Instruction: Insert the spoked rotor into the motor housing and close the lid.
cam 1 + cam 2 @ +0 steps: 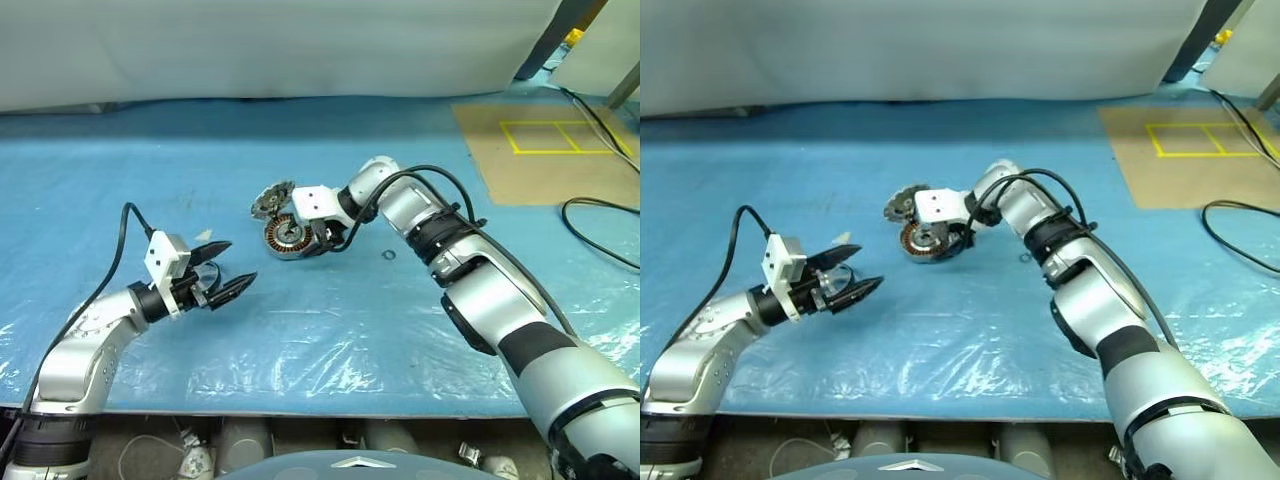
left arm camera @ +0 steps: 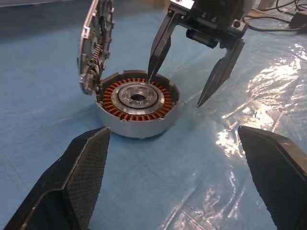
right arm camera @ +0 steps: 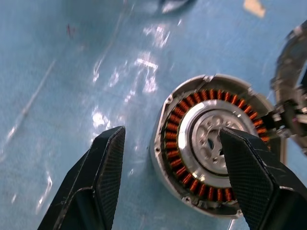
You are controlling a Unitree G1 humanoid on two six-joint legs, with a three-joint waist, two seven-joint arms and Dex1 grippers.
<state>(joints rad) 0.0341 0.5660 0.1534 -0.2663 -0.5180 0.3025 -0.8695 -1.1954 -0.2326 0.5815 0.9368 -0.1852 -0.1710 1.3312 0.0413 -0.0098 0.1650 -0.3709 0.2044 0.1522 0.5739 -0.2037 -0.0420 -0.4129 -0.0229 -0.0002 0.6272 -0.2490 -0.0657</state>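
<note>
My right fingers next need to pick up the small metal ring (image 1: 388,255) from the table. The silver middle part has an open round centre (image 3: 212,141), so the ring should settle into it and stay in place.
The motor housing (image 2: 136,103), a grey puck with copper windings around a silver hub, lies on the blue sheet. The spoked rotor (image 2: 95,50) stands on edge, leaning against the housing's rim. My right gripper (image 2: 175,91) hangs open just over the housing's far side. One fingertip (image 2: 152,72) is at the windings and the other is off the rim above the sheet, with nothing held. In the right wrist view the housing (image 3: 211,143) sits partly between the fingers. My left gripper (image 1: 240,263) is open and empty, a short way to the left of the housing, pointing at it.
A small metal ring (image 1: 388,254) lies on the sheet to the right of the housing. A brown board with yellow tape (image 1: 540,145) and black cables (image 1: 600,215) are at the far right. A white sheet hangs along the back.
</note>
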